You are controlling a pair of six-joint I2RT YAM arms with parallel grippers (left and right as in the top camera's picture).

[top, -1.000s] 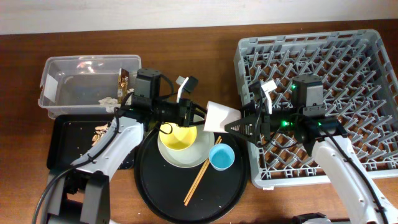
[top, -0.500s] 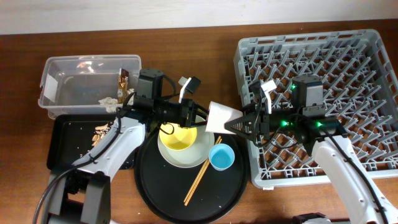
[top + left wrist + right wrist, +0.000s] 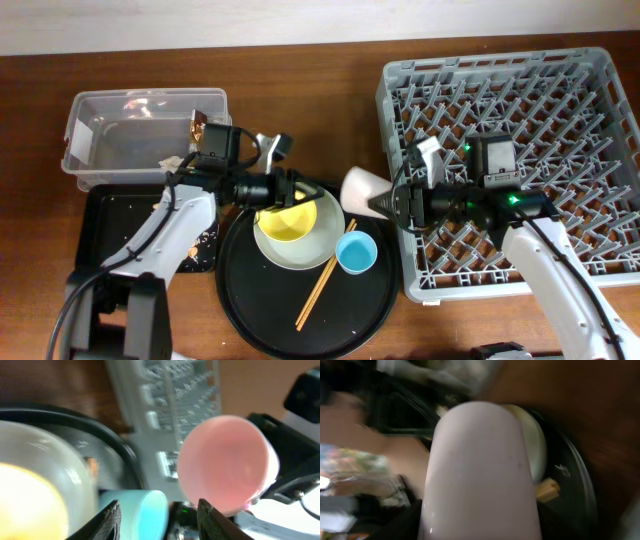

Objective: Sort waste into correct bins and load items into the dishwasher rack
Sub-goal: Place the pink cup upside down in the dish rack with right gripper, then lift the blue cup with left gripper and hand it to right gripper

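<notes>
I should load the pink cup (image 3: 363, 190) with my right gripper while my left gripper gets the blue cup, because the dishwasher rack (image 3: 470, 250) is across the round tray from my left gripper.
My right gripper (image 3: 388, 203) is shut on the pink cup (image 3: 361, 186), held on its side just left of the grey dishwasher rack (image 3: 560, 110); the cup fills the right wrist view (image 3: 480, 470). My left gripper (image 3: 298, 192) is open and empty over the yellow bowl (image 3: 290, 222) on the pale grey plate (image 3: 322, 245). In the left wrist view its jaws (image 3: 160, 522) frame the light blue cup (image 3: 135, 515), with the pink cup (image 3: 227, 462) beyond. The blue cup (image 3: 356, 252) and chopsticks (image 3: 322, 285) lie on the round tray.
The large round black tray (image 3: 250, 310) holds the dishes. The clear tub (image 3: 80, 110) at back left holds a shiny wrapper (image 3: 198, 128) and tissue (image 3: 172, 160). The shallow black tray (image 3: 100, 215) in front of it holds food scraps (image 3: 160, 210).
My left gripper let go of the pink cup and drew back left over the bowl. My right gripper has closed on the cup and has shifted slightly right toward the rack.
</notes>
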